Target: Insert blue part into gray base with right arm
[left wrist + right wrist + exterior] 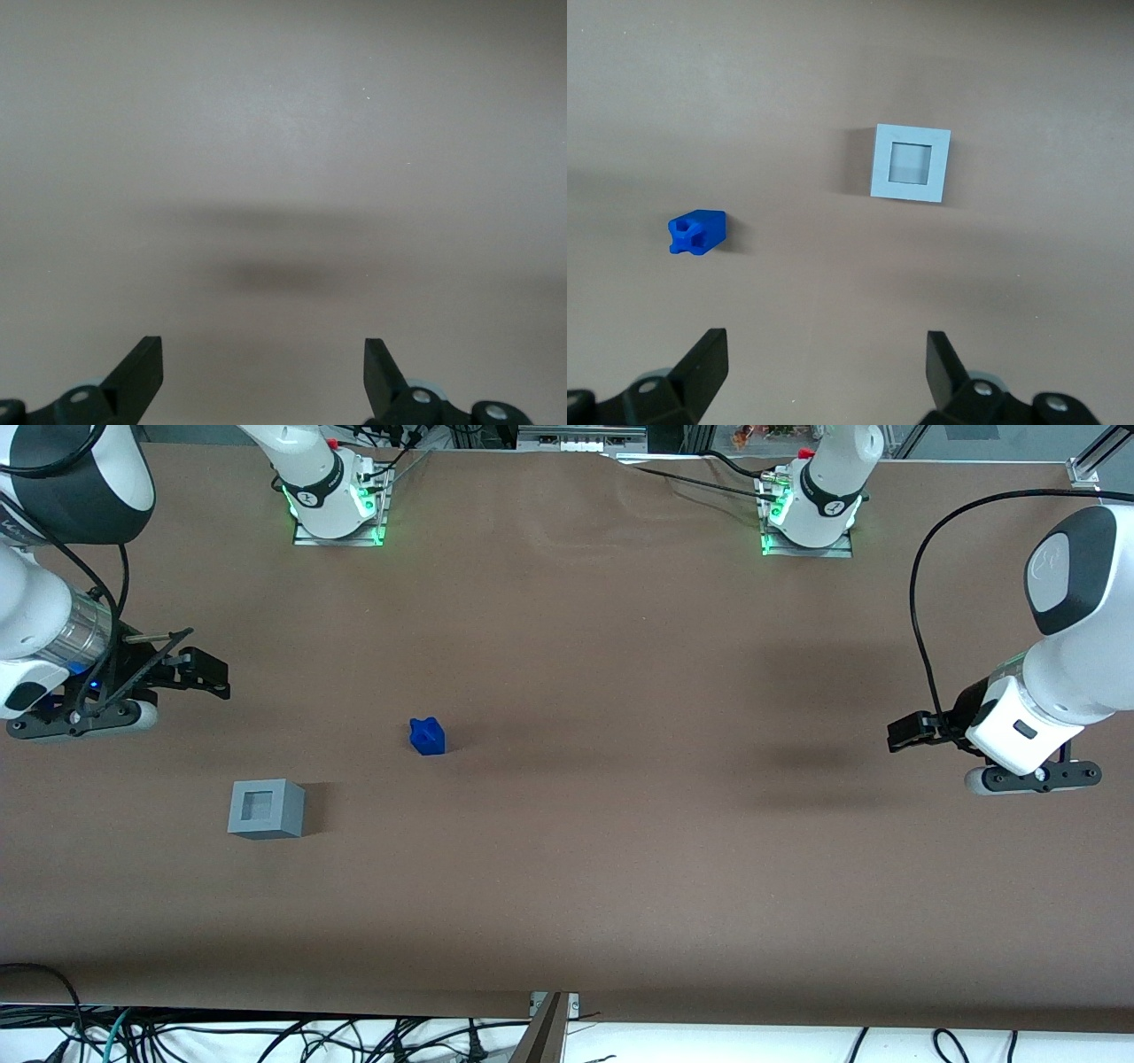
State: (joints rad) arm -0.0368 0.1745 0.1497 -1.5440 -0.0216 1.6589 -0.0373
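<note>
The gray base's square hollow looks shallow. The blue part will stand with its notched end higher than the base's rim when I put it in.
The blue part lies on the brown table, apart from everything else; its notched end shows in the right wrist view. The gray base stands nearer to the front camera than the blue part, with its square recess facing up. My right gripper hangs above the table toward the working arm's end, farther from the front camera than both objects. Its fingers stand wide open with nothing between them. It touches neither object.
Both arms' mounts stand along the table edge farthest from the front camera. Cables lie below the near edge. Bare brown table stretches between the objects and the parked arm's end.
</note>
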